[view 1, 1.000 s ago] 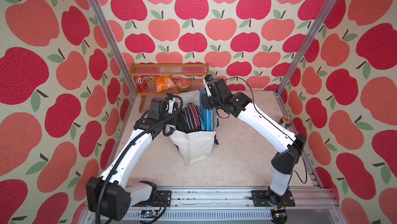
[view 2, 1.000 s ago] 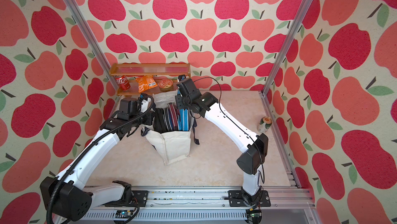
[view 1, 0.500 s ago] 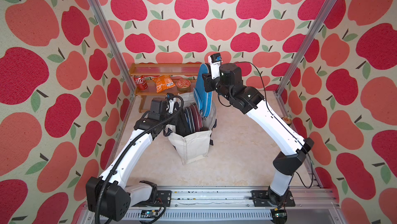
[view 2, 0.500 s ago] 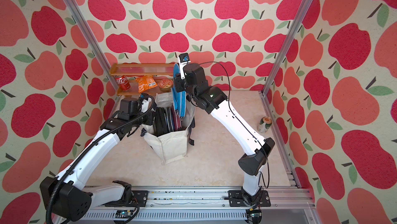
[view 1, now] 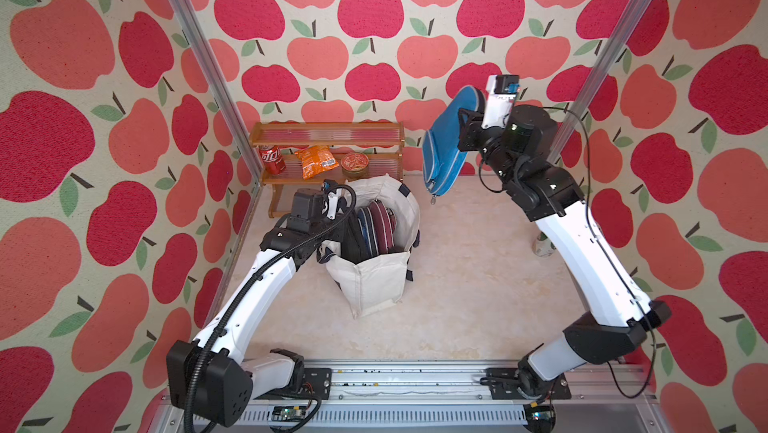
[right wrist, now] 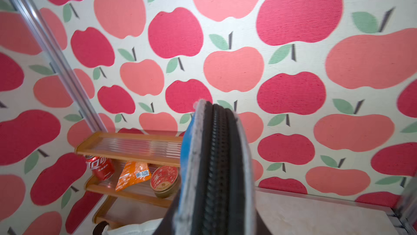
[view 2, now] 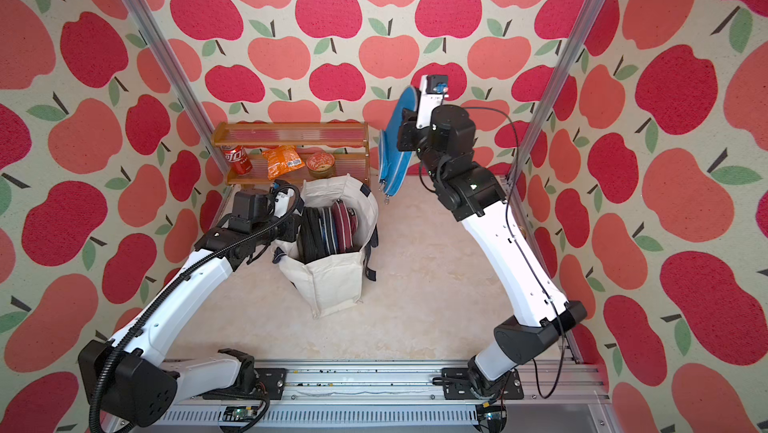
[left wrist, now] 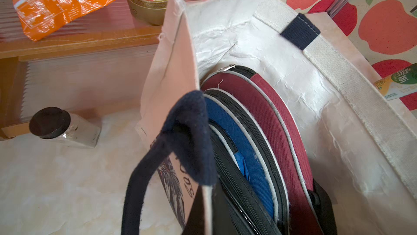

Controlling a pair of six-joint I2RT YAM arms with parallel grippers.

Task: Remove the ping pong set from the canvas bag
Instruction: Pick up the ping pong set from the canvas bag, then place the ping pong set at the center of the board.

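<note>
My right gripper keeps lowering the ping pong set, which is clear of the canvas bag, into the open space beside the shelf until the set lies flat.
The ping pong set, a blue zipped paddle case, hangs in the air right of the shelf, clear of the canvas bag. My right gripper is shut on its upper part; in the right wrist view the case's zip edge runs out from the gripper. The bag stands open on the floor with maroon, blue and black cases upright inside. My left gripper is shut on the bag's left rim beside a navy handle.
A wooden shelf at the back holds a cola can, an orange snack bag and a red tin. A jar stands upright on the floor under it. A small can stands by the right wall.
My right gripper has lifted the blue case up out of the bag and carried it to the right. The left gripper has stayed on the bag's rim.
</note>
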